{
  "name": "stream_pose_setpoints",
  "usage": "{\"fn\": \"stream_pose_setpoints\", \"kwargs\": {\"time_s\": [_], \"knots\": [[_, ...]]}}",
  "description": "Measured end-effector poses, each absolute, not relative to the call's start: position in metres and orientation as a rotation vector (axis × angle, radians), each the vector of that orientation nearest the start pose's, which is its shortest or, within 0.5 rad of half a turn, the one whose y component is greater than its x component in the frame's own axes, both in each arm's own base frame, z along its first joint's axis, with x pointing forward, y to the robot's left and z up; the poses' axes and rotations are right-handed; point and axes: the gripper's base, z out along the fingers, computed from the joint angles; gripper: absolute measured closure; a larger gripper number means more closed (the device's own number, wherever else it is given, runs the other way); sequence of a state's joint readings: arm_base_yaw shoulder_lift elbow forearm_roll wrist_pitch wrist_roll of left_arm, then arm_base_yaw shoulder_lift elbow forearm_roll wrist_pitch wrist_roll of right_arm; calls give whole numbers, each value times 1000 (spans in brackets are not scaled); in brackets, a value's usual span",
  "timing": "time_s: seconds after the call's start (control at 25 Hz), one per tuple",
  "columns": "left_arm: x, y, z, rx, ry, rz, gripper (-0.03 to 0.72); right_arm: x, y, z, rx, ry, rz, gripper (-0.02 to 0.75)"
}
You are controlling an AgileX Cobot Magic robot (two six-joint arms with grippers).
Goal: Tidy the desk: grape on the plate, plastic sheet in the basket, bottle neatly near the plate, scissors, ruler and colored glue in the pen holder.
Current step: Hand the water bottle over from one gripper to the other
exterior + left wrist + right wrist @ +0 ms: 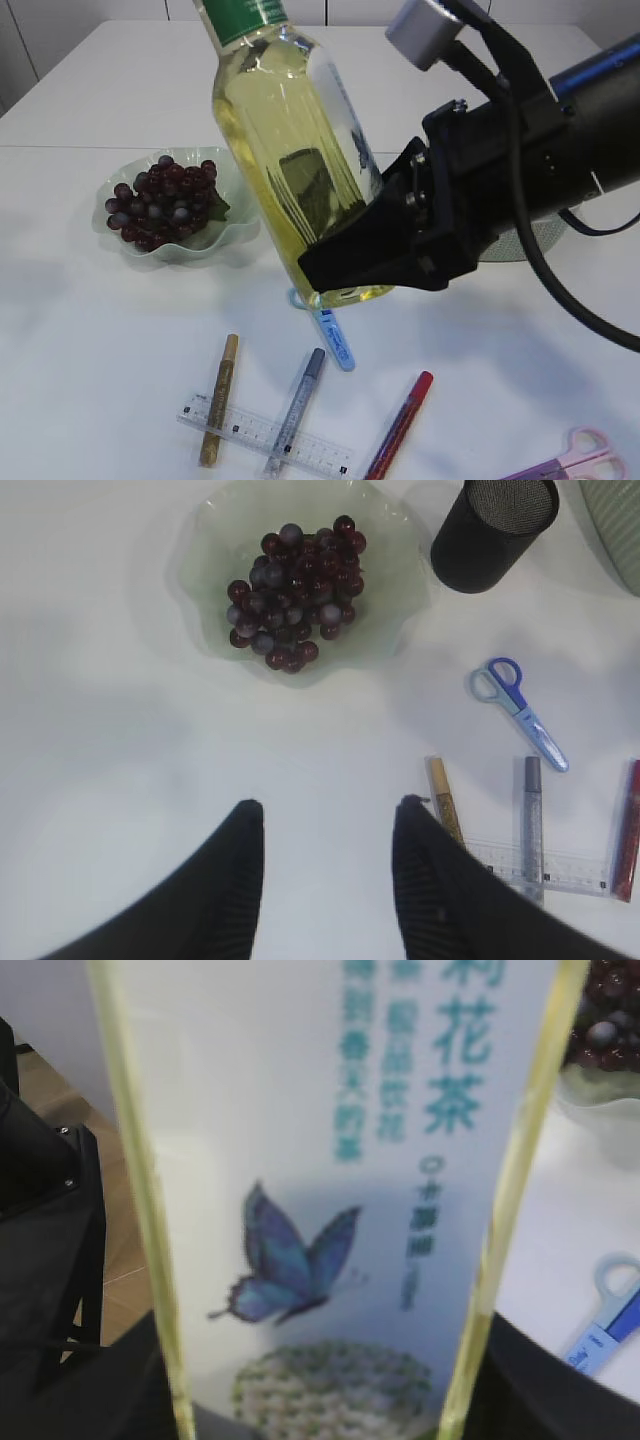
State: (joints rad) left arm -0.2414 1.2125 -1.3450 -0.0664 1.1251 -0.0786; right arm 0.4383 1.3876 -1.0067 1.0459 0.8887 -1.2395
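Observation:
The robot's right gripper is gripping the tilted bottle low (343, 297) near its base, so the robot should lift it and move the left gripper to the bottle's upper body (275, 115).
My right gripper (345, 258) is shut on the yellow tea bottle (280, 130) and holds it tilted above the table; its butterfly label fills the right wrist view (330, 1160). The dark grapes (165, 200) lie on the pale green plate (225, 235). Blue scissors (520, 712), gold glue (445, 800), silver glue (532, 820), red glue (628, 830) and the clear ruler (560, 868) lie on the table. My left gripper (330, 810) is open and empty, hovering above bare table below the plate (205, 540). The black mesh pen holder (493, 530) stands right of the plate. No plastic sheet shows.
The basket's rim (615, 530) shows at the far right beside the pen holder. Pink scissors (580, 460) lie at the front right corner. In the exterior view the held bottle is in front of the pen holder, and the right arm hides most of the basket.

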Motion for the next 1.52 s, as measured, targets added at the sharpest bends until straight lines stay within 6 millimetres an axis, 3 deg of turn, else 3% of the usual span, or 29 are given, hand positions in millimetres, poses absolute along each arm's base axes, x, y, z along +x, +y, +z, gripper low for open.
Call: {"fn": "stream_pose_setpoints", "kwargs": {"time_s": [0.44,0.88,1.08,1.24,1.52], "knots": [[236,-63,357,186,2470,-221,374,216,175,307,-1307,1939,1000,258],[240,-69,313,221,2399,-279,374,212,177,315,-1369,1759,1139,258],[240,-69,295,209,2360,-302,373,227,163,317,-1272,1703,1205,258],[241,-70,291,189,2322,-314,374,243,151,314,-1184,1710,1191,258],[249,-80,288,206,2278,-428,370,253,150,305,-1176,1707,1185,258]]}}
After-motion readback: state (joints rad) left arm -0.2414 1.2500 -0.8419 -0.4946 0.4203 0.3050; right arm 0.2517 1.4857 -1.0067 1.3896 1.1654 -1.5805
